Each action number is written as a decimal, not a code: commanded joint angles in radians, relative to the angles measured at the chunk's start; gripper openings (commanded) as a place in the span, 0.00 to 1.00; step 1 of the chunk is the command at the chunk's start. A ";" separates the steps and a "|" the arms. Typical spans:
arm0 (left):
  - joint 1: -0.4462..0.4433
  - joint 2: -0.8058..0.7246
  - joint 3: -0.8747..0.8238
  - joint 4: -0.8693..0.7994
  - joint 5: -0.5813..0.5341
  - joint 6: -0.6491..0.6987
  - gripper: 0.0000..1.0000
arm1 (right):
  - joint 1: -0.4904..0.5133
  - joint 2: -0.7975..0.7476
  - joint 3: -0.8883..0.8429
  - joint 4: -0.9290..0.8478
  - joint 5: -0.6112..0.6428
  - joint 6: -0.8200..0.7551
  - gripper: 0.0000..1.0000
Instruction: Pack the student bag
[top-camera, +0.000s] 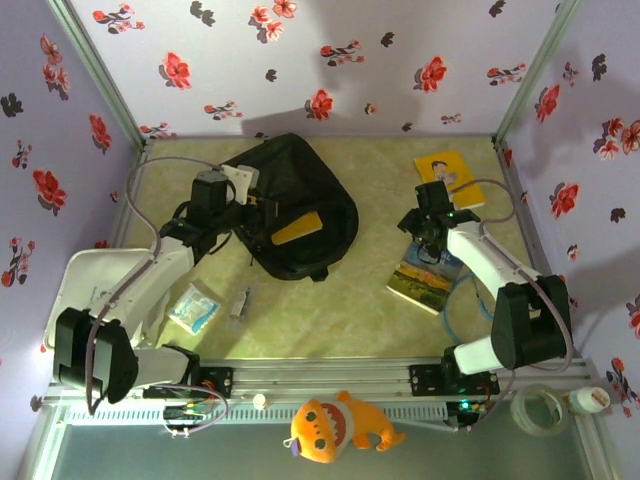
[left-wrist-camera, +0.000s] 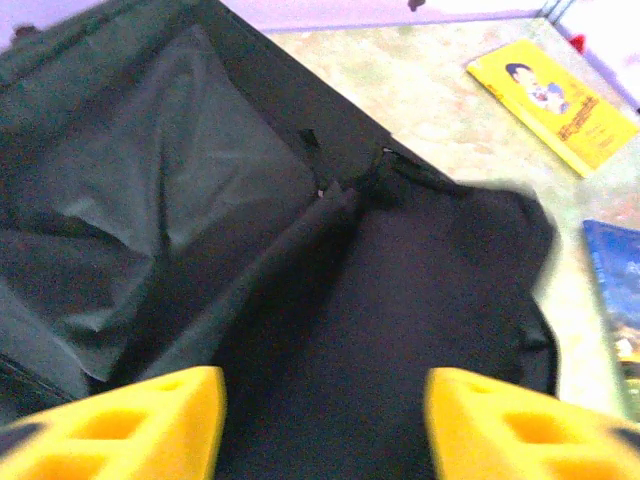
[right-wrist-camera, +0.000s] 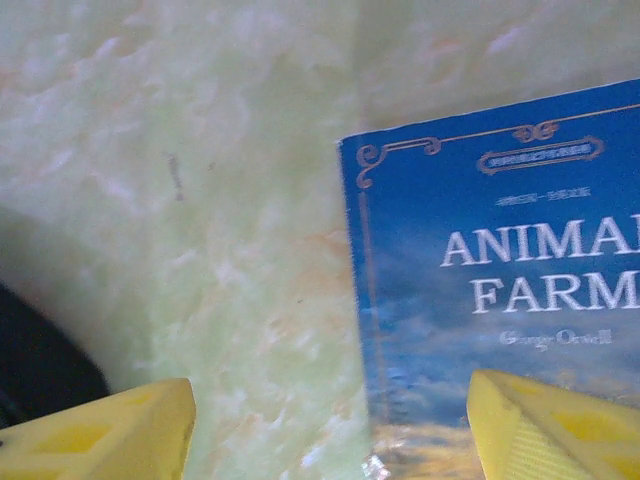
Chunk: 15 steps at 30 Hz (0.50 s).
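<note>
My right gripper needs to bring the Animal Farm book (top-camera: 420, 285), which lies far from the bag, toward the bag's rim (top-camera: 354, 226) so my left gripper can take it.
The student bag (top-camera: 300, 190) is a black backpack lying flat at the back left of the table, its main compartment open and the grey lining (left-wrist-camera: 150, 200) showing. My left gripper (top-camera: 285, 222) hovers over the bag's dark outer fabric (left-wrist-camera: 430, 290). It is open, its yellow fingers (left-wrist-camera: 130, 425) wide apart and nothing between them. A blue "Animal Farm" book (top-camera: 425, 275) lies on the right side. My right gripper (top-camera: 425, 235) is open above the book's left edge (right-wrist-camera: 500, 270), one finger over the table and one over the cover.
A yellow booklet (top-camera: 450, 175) lies at the back right. A blue-white packet (top-camera: 193, 308) and a small pen-like item (top-camera: 240, 300) lie in front of the bag. A white case (top-camera: 85, 280) sits at the left. An orange plush fish (top-camera: 335, 425) and a tape roll (top-camera: 538, 408) rest by the front rail.
</note>
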 joint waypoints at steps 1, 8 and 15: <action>-0.015 -0.043 0.051 -0.053 0.062 -0.050 0.72 | -0.027 0.035 -0.028 -0.024 0.044 -0.016 0.73; -0.102 0.034 0.133 -0.059 0.063 -0.134 0.85 | -0.051 0.133 -0.034 0.009 -0.026 -0.041 0.74; -0.226 0.228 0.240 -0.019 0.056 -0.217 1.00 | -0.047 0.227 -0.045 0.118 -0.193 -0.087 0.73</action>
